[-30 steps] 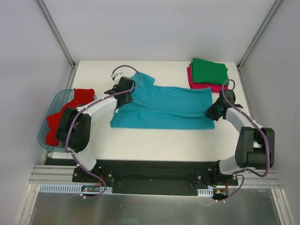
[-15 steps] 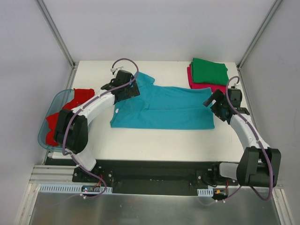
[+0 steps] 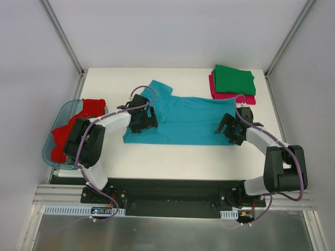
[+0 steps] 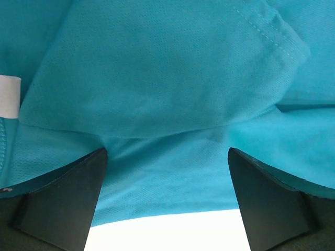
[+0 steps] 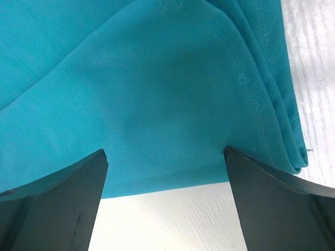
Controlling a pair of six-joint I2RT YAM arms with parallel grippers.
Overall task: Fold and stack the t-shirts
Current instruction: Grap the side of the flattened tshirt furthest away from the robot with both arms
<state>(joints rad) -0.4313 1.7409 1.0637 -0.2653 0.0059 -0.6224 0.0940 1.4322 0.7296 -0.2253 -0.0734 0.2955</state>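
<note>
I need to pinch the flap's tip with my left gripper and pull it in before folding, because a flap of the teal t-shirt sticks out past the t-shirt's back edge.
A teal t-shirt lies flat mid-table, folded lengthwise into a long band. My left gripper is open low over its left end, and the left wrist view shows teal cloth and its near hem between the spread fingers. My right gripper is open over the shirt's near right corner, holding nothing. A folded green t-shirt sits on a folded pink-red one at the back right. A red t-shirt hangs out of the basket.
The translucent blue basket stands at the table's left edge beside my left arm. White tabletop shows in front of the teal shirt, and in both wrist views below the hem.
Both grippers opened and let go of the teal shirt. They lifted, then came down towards its near edge, the left from the collar area and the right from the right edge.
</note>
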